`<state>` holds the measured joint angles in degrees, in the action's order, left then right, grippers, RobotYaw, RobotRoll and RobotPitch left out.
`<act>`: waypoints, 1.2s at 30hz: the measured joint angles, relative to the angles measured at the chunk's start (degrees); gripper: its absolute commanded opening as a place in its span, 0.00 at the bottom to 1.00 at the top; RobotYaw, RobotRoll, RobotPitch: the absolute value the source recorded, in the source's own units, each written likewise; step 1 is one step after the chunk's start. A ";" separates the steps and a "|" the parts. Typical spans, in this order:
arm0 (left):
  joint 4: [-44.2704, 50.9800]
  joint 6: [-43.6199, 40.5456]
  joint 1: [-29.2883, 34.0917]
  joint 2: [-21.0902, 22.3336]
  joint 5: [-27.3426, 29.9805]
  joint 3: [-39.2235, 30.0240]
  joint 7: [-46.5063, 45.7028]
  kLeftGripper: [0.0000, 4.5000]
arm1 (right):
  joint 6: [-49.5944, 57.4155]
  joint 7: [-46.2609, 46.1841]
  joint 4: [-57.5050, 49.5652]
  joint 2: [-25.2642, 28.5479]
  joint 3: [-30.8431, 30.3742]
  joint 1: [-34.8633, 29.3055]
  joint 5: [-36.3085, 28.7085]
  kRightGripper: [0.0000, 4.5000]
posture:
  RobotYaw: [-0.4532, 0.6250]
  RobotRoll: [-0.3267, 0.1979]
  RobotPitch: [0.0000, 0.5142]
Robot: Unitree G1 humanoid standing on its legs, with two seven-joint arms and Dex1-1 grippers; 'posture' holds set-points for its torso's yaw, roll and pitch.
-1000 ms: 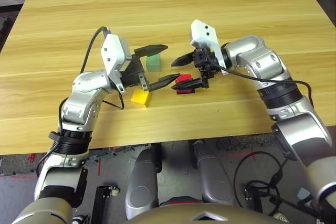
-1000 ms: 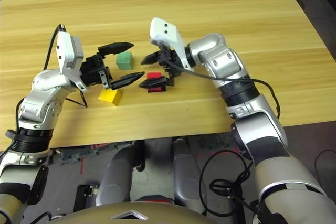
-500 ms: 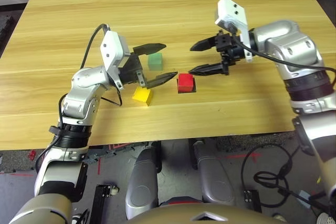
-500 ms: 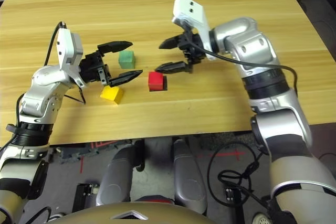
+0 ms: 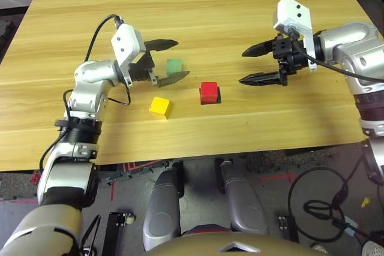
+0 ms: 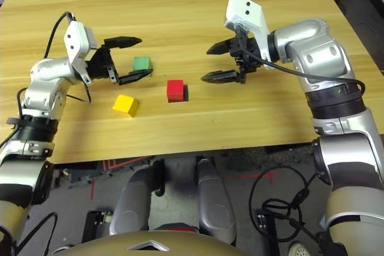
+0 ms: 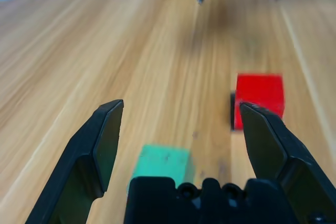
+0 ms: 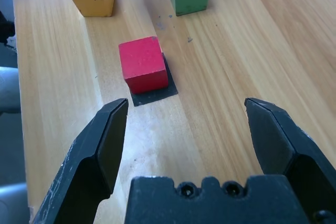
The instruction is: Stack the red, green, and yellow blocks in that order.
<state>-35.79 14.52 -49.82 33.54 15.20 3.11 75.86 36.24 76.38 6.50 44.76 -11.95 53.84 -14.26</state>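
The fingers of my left gripper are pointing above and past the green block (image 7: 163,162), so I should pull that gripper back and tip it down around the green block (image 5: 174,66) before I close it.
The red block (image 5: 209,92) sits on a flat black patch (image 8: 155,95) at the table's middle. The green block (image 5: 174,66) lies a little left and further back, and the yellow block (image 5: 159,107) lies nearer the front edge, left of red. All three rest apart on the wood. My left gripper (image 5: 182,59) is open, and its fingers hover above the green block (image 7: 161,163), not yet around it. My right gripper (image 5: 242,67) is open and empty, a short way right of the red block (image 8: 143,64) and pointing at it.
The wooden table (image 5: 198,4) stretches bare behind and to the right of the blocks. A black cable (image 5: 96,28) loops off my left wrist. The table's front edge runs just below the yellow block.
My right gripper has drawn back to the right, away from the red block, which stays on the black patch. My left gripper has shifted left and back, to above the green block.
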 measured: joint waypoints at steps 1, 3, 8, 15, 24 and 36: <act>-3.54 1.87 -1.98 0.32 -0.86 -0.02 0.99 1.00 | 0.19 -0.28 -0.14 0.11 0.14 -0.03 -0.02 0.99 | 0.60 0.54 0.43; -10.37 5.14 -5.30 0.23 -2.41 0.17 2.18 1.00 | 0.80 -0.69 -0.66 0.16 0.44 -0.11 -0.15 0.99 | 0.60 0.55 0.43; -21.38 9.68 -9.68 -0.69 -6.22 0.99 2.86 1.00 | 2.17 -1.62 -3.29 0.33 1.24 -1.31 -1.22 0.99 | 0.59 0.55 0.43; -23.76 10.26 -9.84 -2.41 -8.73 2.53 7.79 1.00 | 3.02 -3.25 -4.37 0.36 1.77 -1.85 -2.24 0.99 | 0.58 0.56 0.43; -24.39 9.60 -9.90 -3.36 -12.56 3.42 3.84 1.00 | 3.92 -4.37 -6.34 0.37 2.27 -2.66 -3.45 0.99 | 0.57 0.57 0.43; -26.85 8.13 -11.59 -5.05 -13.61 3.29 -0.53 1.00 | 3.98 -5.27 -6.48 -0.08 2.25 -2.65 -4.49 0.99 | 0.58 0.56 0.43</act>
<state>-62.64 22.65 -61.41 28.49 1.59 6.41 75.33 40.22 71.10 0.02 44.69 -9.69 51.18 -18.74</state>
